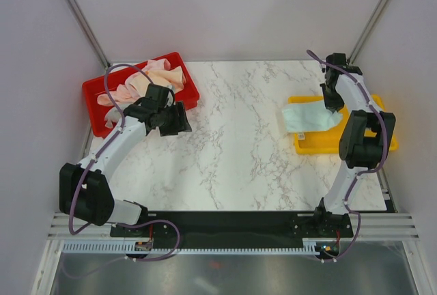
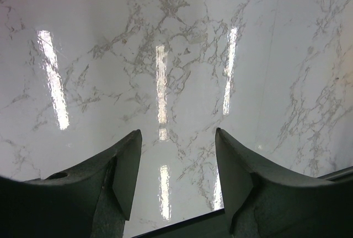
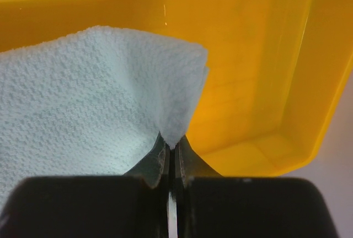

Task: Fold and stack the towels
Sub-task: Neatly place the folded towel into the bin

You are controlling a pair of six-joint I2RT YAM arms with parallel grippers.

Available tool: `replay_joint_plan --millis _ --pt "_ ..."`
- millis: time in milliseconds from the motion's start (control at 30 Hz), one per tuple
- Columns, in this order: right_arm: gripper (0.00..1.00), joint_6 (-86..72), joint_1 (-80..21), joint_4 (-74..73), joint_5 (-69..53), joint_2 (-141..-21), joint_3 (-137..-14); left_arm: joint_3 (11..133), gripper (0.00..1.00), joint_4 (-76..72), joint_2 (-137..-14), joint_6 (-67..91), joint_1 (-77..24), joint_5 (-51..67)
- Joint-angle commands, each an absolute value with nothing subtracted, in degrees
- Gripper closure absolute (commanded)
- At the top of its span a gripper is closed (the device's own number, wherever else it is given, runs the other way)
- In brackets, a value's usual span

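The mint towel's end (image 1: 285,119) hangs out beyond the yellow tray's rim, so I should keep pulling the towel over the tray (image 1: 330,139) with my right gripper until that end falls in.
A pale mint towel (image 1: 308,117) lies folded over the left part of the yellow tray (image 1: 386,145), hanging past its left rim. My right gripper (image 3: 174,145) is shut on a corner of that mint towel (image 3: 88,100), above the yellow tray (image 3: 265,72). Pink and cream towels (image 1: 147,82) lie heaped in the red tray (image 1: 95,97) at the back left. In front of the red tray, over bare marble, my left gripper (image 1: 179,119) stands open; its fingers (image 2: 129,166) have nothing between them.
The marble table (image 1: 232,138) spans the space between the two trays. Metal frame posts (image 1: 78,15) rise at both back corners. The arm bases sit on a black strip (image 1: 232,223) at the near edge.
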State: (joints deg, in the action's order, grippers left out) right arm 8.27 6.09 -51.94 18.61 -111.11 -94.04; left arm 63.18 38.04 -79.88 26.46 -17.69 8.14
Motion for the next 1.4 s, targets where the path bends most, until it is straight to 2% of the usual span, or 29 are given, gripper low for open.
replay_joint_plan --millis 0,567,700,800,967,1033,1100,1167,1233,1367 --pt "1.00 10.3 7.3 -50.4 21.4 -110.9 -95.1 65.3 0.36 37.9 -79.4 25.6 -17.4 9.2" --pt "1.00 9.1 9.8 -49.0 22.8 -117.0 -99.0 66.7 0.35 38.1 -78.5 26.3 -17.3 8.6" --pt "0.72 7.1 10.7 -49.1 25.8 -117.7 -99.7 67.1 0.34 38.2 -78.6 26.4 -17.3 8.1" --pt "0.61 3.7 11.8 -51.3 28.0 -116.8 -101.9 67.6 0.34 38.5 -78.4 26.5 -17.4 7.4" --pt "0.53 -3.0 13.9 -55.4 31.1 -114.4 -108.0 70.6 0.34 39.1 -78.1 27.4 -17.3 6.1" --pt "0.53 -5.0 14.0 -57.7 30.8 -114.2 -111.1 72.8 0.34 39.4 -78.3 27.6 -17.3 5.5" --pt "0.53 -7.6 13.7 -60.4 26.0 -112.1 -114.6 74.4 0.34 39.6 -78.4 27.9 -17.3 2.4" --pt "0.47 -8.7 13.0 -59.1 20.9 -109.1 -113.9 78.1 0.34 40.2 -78.9 27.2 -16.7 0.2" --pt "0.34 -10.6 10.6 -57.1 14.1 -103.4 -111.0 81.9 0.34 40.9 -79.6 26.0 -15.6 -6.0" --pt "0.31 -15.3 5.2 -47.0 3.4 -90.5 -101.9 87.9 0.33 42.8 -84.0 23.8 -11.6 -12.6"
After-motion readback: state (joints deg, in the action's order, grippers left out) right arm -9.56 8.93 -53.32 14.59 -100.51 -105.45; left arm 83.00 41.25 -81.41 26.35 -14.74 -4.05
